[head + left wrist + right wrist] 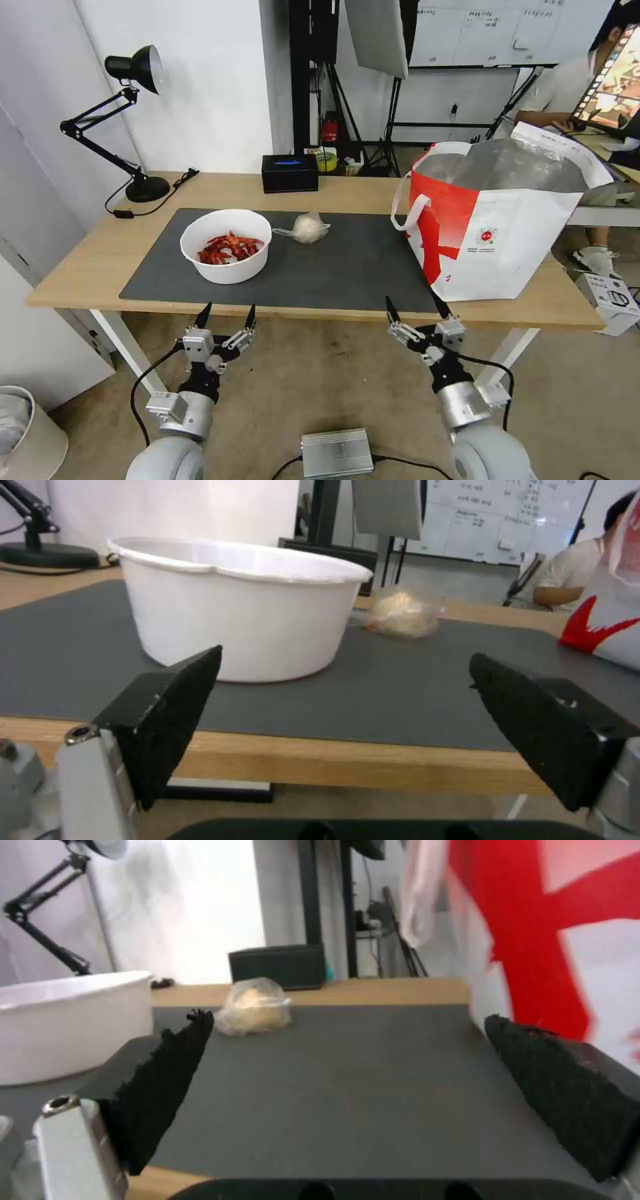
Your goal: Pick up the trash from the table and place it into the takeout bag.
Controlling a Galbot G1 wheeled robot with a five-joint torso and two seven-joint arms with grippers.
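The robot's right gripper will have a thin loose film end (283,232) sticking out beside it when it lifts the knotted clear bag (309,228), because that end trails from the bag.
A white round bowl (227,245) (247,615) (67,1025) of red crayfish shells sits on the left part of the dark grey mat (347,267). Behind and to its right lies a knotted clear bag (307,227) (402,614) (255,1007) with a white lump. The takeout bag (497,217) (553,945), red and white with foil lining, stands open at the right end of the table (93,257). My left gripper (227,315) (343,700) hangs open before the table's front edge, facing the bowl. My right gripper (417,306) (347,1065) is open too, near the front edge beside the takeout bag.
A black desk lamp (130,120) stands at the back left corner, its cord trailing on the wood. A small black box (289,173) sits at the back edge. A grey device (337,453) lies on the floor between my arms, and a bin (27,433) stands at the lower left.
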